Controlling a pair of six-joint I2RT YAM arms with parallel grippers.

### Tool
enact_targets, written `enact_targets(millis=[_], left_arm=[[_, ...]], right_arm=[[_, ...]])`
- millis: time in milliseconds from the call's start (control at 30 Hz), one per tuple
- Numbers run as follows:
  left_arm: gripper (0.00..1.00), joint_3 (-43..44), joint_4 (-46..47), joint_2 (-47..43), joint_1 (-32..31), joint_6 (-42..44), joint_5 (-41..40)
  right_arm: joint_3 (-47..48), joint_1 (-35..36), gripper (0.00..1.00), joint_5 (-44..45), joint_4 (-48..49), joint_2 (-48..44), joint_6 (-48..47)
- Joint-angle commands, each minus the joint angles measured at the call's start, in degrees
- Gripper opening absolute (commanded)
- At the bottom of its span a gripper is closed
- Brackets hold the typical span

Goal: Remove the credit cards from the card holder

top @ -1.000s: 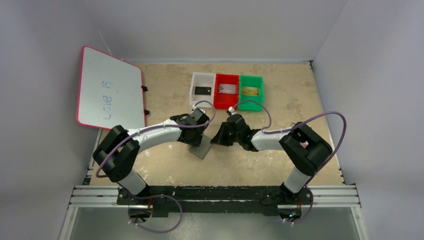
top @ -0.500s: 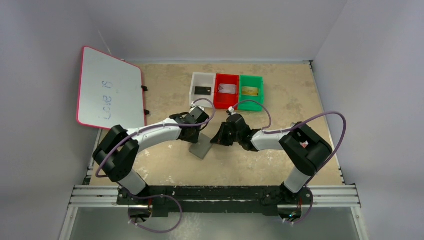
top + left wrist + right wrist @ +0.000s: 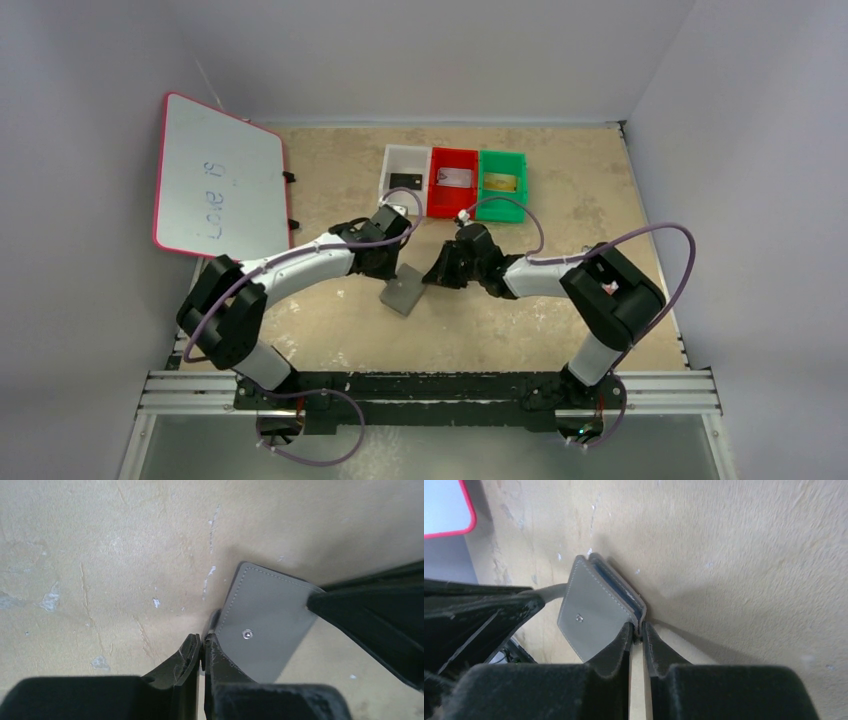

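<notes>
The card holder [image 3: 403,291] is folded shut, and the robot's left gripper is holding its strap. The robot should pull the strap [image 3: 552,592] back and open the holder before it reaches inside.
The grey card holder [image 3: 404,290] lies folded shut on the table between my two grippers, its snap dot facing up [image 3: 265,625]. My right gripper [image 3: 636,628] is shut on the card holder's [image 3: 594,612] corner, where a bluish lining shows between the flaps. My left gripper [image 3: 202,642] is shut, tips at the holder's opposite side, with the holder's grey strap pinched between them. In the top view the left gripper [image 3: 397,262] sits up-left of the holder and the right gripper [image 3: 429,279] to its right. The credit cards lie apart: black [image 3: 404,182], silvery [image 3: 455,178], gold [image 3: 500,183].
A white tray [image 3: 389,170], a red tray [image 3: 437,195] and a green tray [image 3: 483,200] stand side by side at the back, each with one card in it. A pink-rimmed whiteboard [image 3: 215,190] leans at the left, and grey walls close in on both sides.
My left gripper has shut and drawn back up-left with the card holder's strap, so more of the holder shows. The right gripper has kept its grip and hardly moved.
</notes>
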Motion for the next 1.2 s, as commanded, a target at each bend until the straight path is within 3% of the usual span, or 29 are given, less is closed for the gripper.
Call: enact_targets(millis=[0, 200, 367, 500, 700, 933, 1167], left_arm=[[0.0, 4.14, 0.63, -6.97, 0.34, -1.42, 2.41], [0.0, 3.9, 1.82, -12.85, 0.3, -4.27, 5.46], [0.0, 3.41, 4.07, -14.72, -0.21, -7.26, 9.55], [0.0, 2.18, 5.61, -14.5, -1.69, -8.79, 10.03], [0.0, 0.11, 3.54, -16.03, -1.77, -10.05, 2.89], [0.0, -8.25, 3.1, -19.36, -1.39, -18.15, -9.96], [0.0, -12.19, 2.65, -19.09, 0.41, -20.16, -12.66]], right_arm=[[3.78, -3.43, 0.16, -2.97, -2.27, -1.89, -2.48], [3.4, -7.61, 0.46, -4.49, -2.86, -7.86, -3.0], [3.14, -8.6, 0.58, 1.02, -7.86, -12.38, -2.9], [0.74, -8.8, 0.63, 2.14, -5.82, -15.09, -2.4], [-2.04, -8.8, 0.66, -4.2, 0.24, -13.67, -1.81], [-1.75, -8.8, 0.5, -14.06, 9.2, -6.82, -0.54], [0.46, -8.71, 0.47, -17.45, 10.03, -2.71, -1.57]])
